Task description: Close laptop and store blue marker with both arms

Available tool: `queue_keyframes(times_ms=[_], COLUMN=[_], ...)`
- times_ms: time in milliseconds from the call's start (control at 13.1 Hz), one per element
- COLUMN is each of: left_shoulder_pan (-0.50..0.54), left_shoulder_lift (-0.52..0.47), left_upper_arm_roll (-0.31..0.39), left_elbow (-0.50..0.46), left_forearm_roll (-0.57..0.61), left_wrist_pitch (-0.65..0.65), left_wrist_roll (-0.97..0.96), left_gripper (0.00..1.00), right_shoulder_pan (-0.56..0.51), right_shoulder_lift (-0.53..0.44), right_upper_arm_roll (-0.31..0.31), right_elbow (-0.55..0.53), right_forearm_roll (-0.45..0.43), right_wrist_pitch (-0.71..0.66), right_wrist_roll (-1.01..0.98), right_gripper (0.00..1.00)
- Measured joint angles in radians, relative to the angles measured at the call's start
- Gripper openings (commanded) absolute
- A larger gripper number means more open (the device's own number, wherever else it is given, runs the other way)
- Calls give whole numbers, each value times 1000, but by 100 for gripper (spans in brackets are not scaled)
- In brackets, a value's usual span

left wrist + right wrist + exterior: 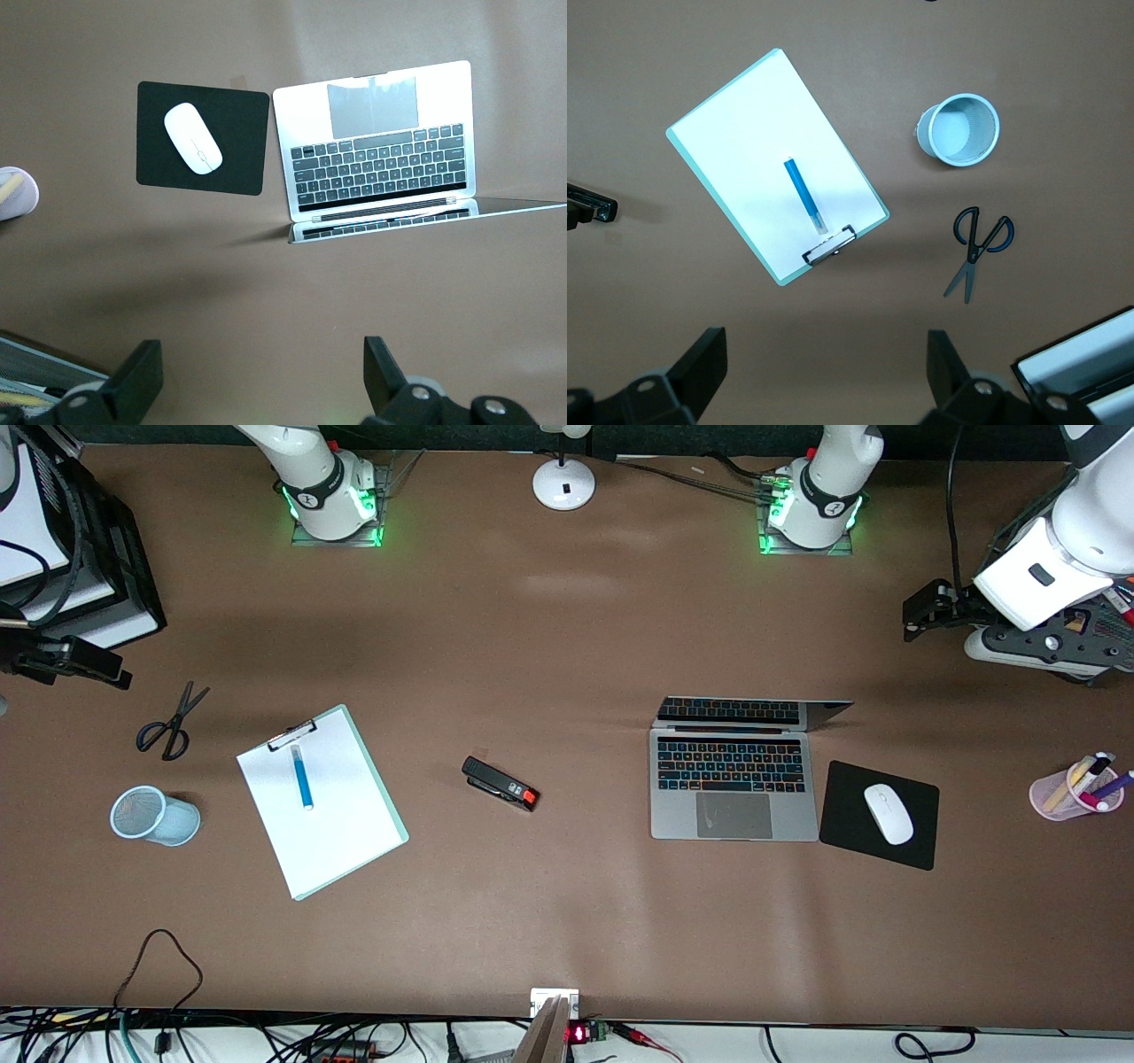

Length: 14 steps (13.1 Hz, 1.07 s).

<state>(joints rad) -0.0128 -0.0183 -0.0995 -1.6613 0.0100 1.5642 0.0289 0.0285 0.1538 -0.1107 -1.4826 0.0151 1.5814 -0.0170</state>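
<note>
My gripper will push the laptop's lid [733, 710] from behind. The lid will swing down flat and the laptop's base will stay put, because a hinge [728, 730] runs along the keyboard's back edge.
The silver-grey laptop [733, 815] [443, 93] stands open toward the left arm's end of the table, its lid [753, 710] raised and leaning back toward the arms' bases. The blue marker [301, 777] [804, 195] lies on the white sheet of a clipboard [345, 833] [735, 124] toward the right arm's end. In the left wrist view my left gripper [261, 354] hangs open high over bare table between its base and the laptop. My right gripper [824, 345] is open too, high over bare table beside the clipboard's clip end. Both grippers show in the front view.
A black mouse pad [850, 833] with a white mouse [888, 813] lies beside the laptop, and a pink pen cup [1054, 795] stands past it. A stapler [500, 782], scissors [173, 722] and an upright blue mesh cup [155, 815] sit near the clipboard. Equipment crowds both table ends.
</note>
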Motion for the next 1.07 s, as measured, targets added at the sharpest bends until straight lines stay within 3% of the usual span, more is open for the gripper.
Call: queue_keyframes(times_ms=[457,1067], left_shoulder_pan=[0,6], left_shoulder_lift=[0,48], left_upper_arm_roll=[0,3], left_elbow=[0,2], left_forearm_roll=[0,0], left_wrist_pitch=[0,-36], left_wrist_roll=[0,0], left_gripper=[100,100], right_shoulder_pan=[4,56], right_shoulder_lift=[65,295], right_upper_arm_roll=[19,25], right_elbow=[-9,-15], right_forearm_roll=[-7,-9], right_wrist_pitch=[79,301], right_wrist_roll=[-1,-64], right_gripper=[100,100])
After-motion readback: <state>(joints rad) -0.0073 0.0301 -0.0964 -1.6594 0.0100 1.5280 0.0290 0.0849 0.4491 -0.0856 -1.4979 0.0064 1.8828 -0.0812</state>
